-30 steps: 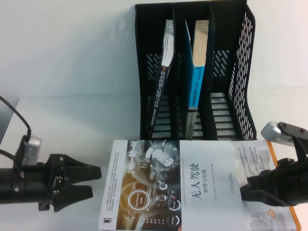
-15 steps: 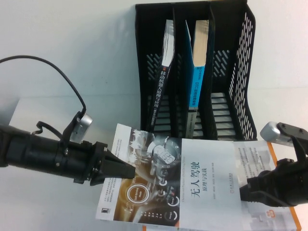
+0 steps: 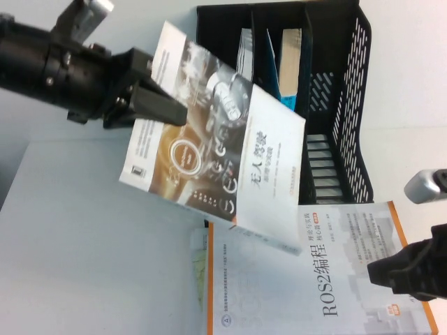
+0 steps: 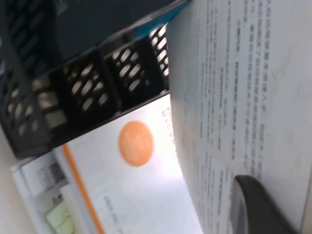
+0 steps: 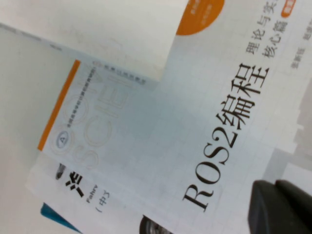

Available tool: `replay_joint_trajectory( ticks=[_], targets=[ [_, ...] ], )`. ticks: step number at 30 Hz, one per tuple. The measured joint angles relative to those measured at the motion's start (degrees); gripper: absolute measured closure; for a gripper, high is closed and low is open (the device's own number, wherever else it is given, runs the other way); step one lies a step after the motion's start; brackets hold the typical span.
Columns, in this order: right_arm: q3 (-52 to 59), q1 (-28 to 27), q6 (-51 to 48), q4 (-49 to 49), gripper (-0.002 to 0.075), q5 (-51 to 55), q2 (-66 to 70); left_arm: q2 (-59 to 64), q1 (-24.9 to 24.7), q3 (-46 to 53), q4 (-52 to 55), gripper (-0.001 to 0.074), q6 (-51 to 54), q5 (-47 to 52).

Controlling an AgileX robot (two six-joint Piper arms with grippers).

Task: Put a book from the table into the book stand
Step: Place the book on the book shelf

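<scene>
My left gripper should take the book across to the empty slot and turn it on edge, because the book slants cover-up in front of the filled slots.
My left gripper is shut on the left edge of the book, white-covered with a dark dashboard photo. It holds the book tilted in the air in front of the black book stand. In the left wrist view one finger presses on the book's printed underside. My right gripper is shut and hovers just above the right edge of the white ROS2 book, which lies on the table. Its fingers are together above that cover.
The stand's left slot holds a book mostly hidden behind the raised one. The middle slot holds a blue-spined book. The right slot shows only slats. Another book's edge sticks out under the ROS2 book.
My left gripper closed on the book's left edge and lifted it up and back, tilted, off the ROS2 book, which now shows. My right gripper stays shut and low.
</scene>
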Motion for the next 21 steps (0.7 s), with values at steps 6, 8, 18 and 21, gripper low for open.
replay_joint_trajectory(
  ticks=[6, 8, 18, 21],
  targets=[
    [0.0, 0.0, 1.4, -2.3, 0.0729, 0.9, -3.8, 3.0, -13.4, -23.1, 15.8, 0.0637, -19.3, 3.6],
    [0.0, 0.0, 2.1, -3.4, 0.0729, 1.2, -3.9, 5.5, -17.6, -30.3, 20.6, 0.0637, -24.3, 3.6],
    [0.0, 0.0, 2.9, -5.4, 0.0729, 5.4, -3.9, 22.3, -27.7, -57.8, 31.9, 0.0637, -34.9, 3.6],
    [0.0, 0.0, 4.5, -6.7, 0.0729, 6.6, -3.9, 26.2, -27.7, -59.5, 35.9, 0.0637, -36.5, 3.6]
  ],
)
